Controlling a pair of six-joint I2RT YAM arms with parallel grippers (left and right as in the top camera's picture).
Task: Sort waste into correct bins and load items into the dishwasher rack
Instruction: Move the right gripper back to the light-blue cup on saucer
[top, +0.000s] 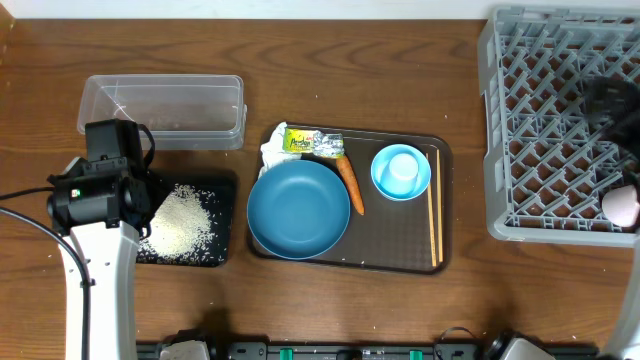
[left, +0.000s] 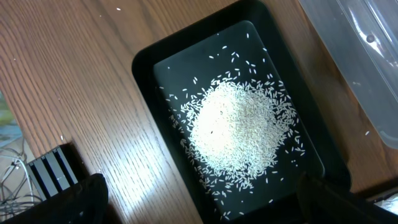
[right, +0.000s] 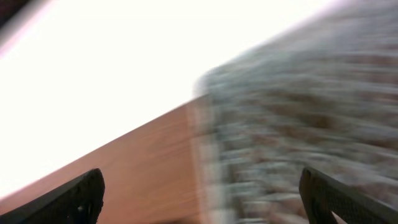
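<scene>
I can see the white cup standing clear of the light-blue bowl's side (top: 381, 182), so I should carry on moving my open right gripper toward that cup (top: 403, 167) until its fingers close around the cup.
White rice (top: 180, 222) (left: 239, 130) lies heaped in the black tray (top: 222, 190) (left: 146, 62). My left gripper (left: 205, 202) hangs open over that tray's near end, holding nothing. On the brown tray are a blue plate-bowl (top: 298, 208), a carrot (top: 351, 183), a green-and-yellow wrapper (top: 312, 143), a white tissue (top: 270, 155), chopsticks (top: 435, 205) and a light-blue bowl (top: 382, 180) with a white cup (top: 403, 168) in it. My right gripper (top: 610, 100) (right: 205, 193), blurred, is open and empty above the grey rack (top: 540, 130) (right: 311, 112). A pale cup (top: 622, 205) lies in the rack.
The clear tub (top: 165, 105) (left: 367, 50) stands just behind the black tray. The brown tray (top: 390, 235) sits mid-table between the bins and the rack. Loose rice grains dot the wood near the trays.
</scene>
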